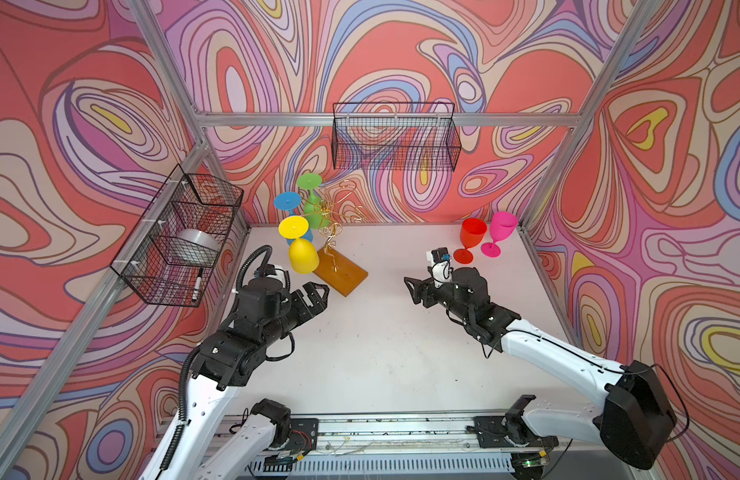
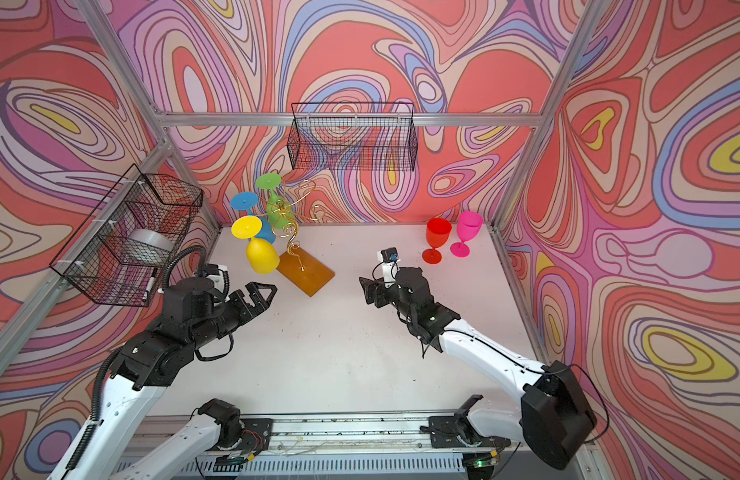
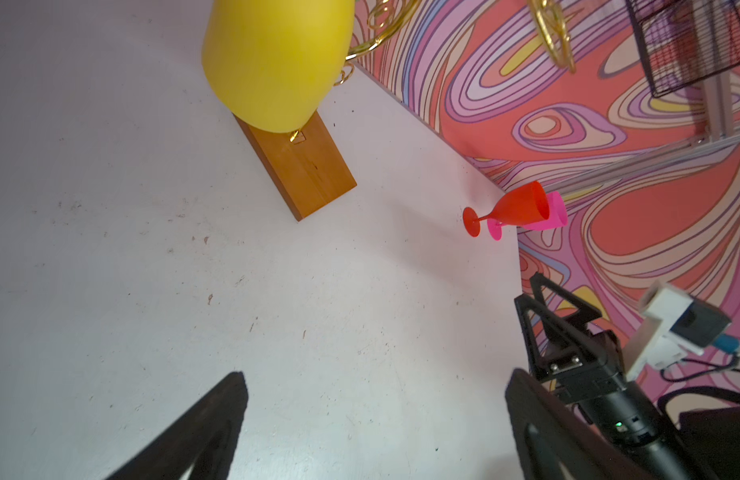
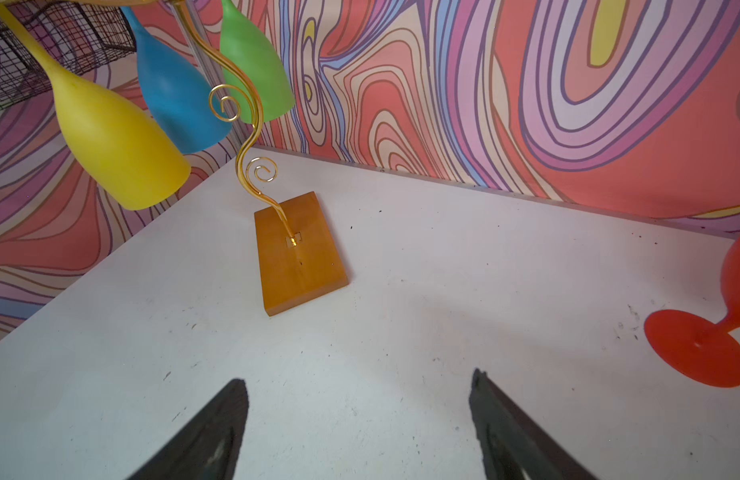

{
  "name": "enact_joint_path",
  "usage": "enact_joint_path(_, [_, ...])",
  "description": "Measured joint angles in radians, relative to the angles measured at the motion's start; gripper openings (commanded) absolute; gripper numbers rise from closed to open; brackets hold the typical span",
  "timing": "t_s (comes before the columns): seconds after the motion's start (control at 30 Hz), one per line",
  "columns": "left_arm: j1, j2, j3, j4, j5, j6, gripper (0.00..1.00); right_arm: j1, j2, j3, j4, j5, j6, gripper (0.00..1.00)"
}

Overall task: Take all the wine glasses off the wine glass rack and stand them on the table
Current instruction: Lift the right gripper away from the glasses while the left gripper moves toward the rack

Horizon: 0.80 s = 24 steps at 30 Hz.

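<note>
I should keep raising my left gripper toward the yellow glass's foot [image 1: 293,226], which stands clear of the blue glass, until the gripper's fingers are on both sides of the foot's rim [image 1: 282,230].
The wine glass rack [image 1: 331,232] is a gold wire tree on an amber base [image 1: 343,274] [image 2: 305,274] [image 3: 310,166] [image 4: 297,257] at the back left of the white table. Three wine glasses hang upside down from it: yellow [image 1: 303,259] [image 2: 260,257] [image 3: 276,62] [image 4: 118,153], blue [image 1: 286,200] [image 4: 172,95] and green [image 1: 314,210] [image 4: 251,62]. My left gripper [image 1: 318,293] [image 2: 264,291] [image 3: 376,376] is open and empty, just in front of the yellow glass and the base. My right gripper [image 1: 409,286] [image 2: 364,286] [image 4: 358,377] is open and empty, to the right of the base, pointing toward it.
A red glass [image 1: 472,235] [image 3: 522,205] [image 4: 700,345] and a pink glass [image 1: 503,226] stand upright at the back right. A black mesh basket [image 1: 181,237] on the left wall holds a silver roll [image 1: 193,245] and a marker [image 1: 197,284]. Another basket [image 1: 395,137] hangs on the back wall.
</note>
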State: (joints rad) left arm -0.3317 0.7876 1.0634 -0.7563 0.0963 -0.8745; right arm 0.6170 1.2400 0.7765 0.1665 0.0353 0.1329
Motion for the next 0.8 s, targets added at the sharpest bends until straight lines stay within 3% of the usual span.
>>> enact_joint_path(0.37, [0.116,0.024,0.096,0.031,0.051,-0.088,0.95,0.013,-0.032,-0.171,0.297,-0.078,-0.066,0.85])
enact_joint_path(0.8, [0.317,0.078,0.175,0.030,0.173,-0.137,0.95,0.071,-0.049,-0.232,0.457,-0.146,-0.141,0.85])
